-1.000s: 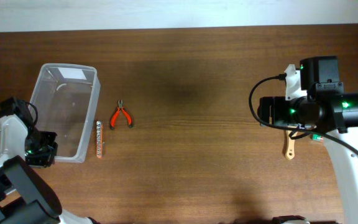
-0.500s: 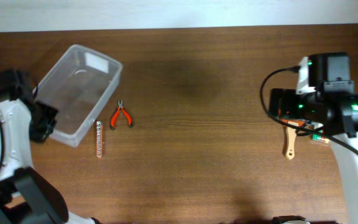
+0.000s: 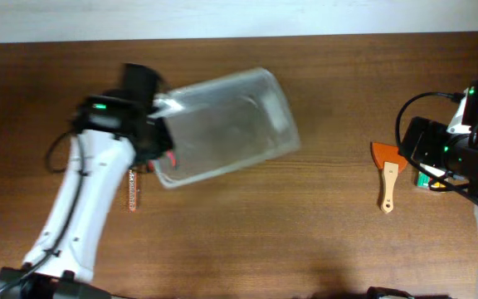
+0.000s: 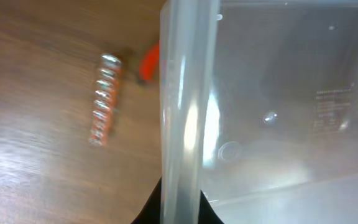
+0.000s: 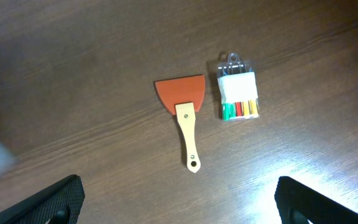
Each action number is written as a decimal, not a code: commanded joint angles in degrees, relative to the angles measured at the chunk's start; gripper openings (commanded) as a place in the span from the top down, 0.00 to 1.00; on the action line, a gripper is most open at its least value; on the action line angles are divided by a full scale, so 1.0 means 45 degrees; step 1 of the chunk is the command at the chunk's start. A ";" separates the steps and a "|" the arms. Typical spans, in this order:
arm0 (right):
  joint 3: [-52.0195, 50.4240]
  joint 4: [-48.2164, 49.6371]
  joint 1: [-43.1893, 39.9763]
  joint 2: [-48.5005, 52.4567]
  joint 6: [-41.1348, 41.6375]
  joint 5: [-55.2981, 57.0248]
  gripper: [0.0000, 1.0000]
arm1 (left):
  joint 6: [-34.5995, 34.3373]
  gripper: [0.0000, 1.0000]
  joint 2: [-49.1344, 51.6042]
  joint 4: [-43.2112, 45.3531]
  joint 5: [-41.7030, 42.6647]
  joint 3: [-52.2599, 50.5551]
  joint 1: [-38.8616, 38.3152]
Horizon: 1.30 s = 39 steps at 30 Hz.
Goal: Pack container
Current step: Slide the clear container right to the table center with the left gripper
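Note:
Next, my left gripper puts the clear plastic container down in the open space (image 3: 304, 172) toward the scraper before packing, because the container covers the red-handled pliers (image 3: 171, 157).
The clear plastic container (image 3: 222, 124) is in the left half of the table, held by its left end wall in my left gripper (image 3: 158, 133), which is shut on it. In the left wrist view the container's rim (image 4: 182, 124) runs between my fingers. The red-handled pliers (image 4: 149, 61) are mostly hidden under the container. A strip of bits (image 3: 133, 189) lies beside it and also shows in the left wrist view (image 4: 103, 99). My right gripper (image 5: 179, 205) is open and empty above an orange scraper with a wooden handle (image 5: 183, 111) and a small case of bits (image 5: 238, 93).
The scraper (image 3: 386, 170) lies at the right side of the table, next to my right arm (image 3: 463, 149). The table's far edge runs along the top of the overhead view.
My left gripper has swung the container right and toward the table's middle, turning it; it now covers the pliers. My right arm has drawn back to the right, uncovering the scraper.

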 commanded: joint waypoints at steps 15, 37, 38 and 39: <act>0.0209 -0.0005 -0.0034 -0.0073 0.0107 0.0097 0.01 | 0.0194 0.98 0.2176 0.1044 -0.0146 -0.1190 -0.1846; 0.0209 0.0005 -0.0034 -0.0073 0.0107 0.0010 0.01 | 0.0194 0.99 0.5197 0.1088 0.0044 -0.1341 -0.1851; 0.0209 0.0005 -0.0034 -0.0073 0.0107 0.0010 0.02 | 0.0194 0.98 0.5197 0.1088 0.0044 -0.1341 -0.1846; 0.0209 0.0005 -0.0034 -0.0073 0.0107 0.0010 0.01 | 0.0194 0.97 0.5197 0.1088 0.0044 -0.1345 -0.1846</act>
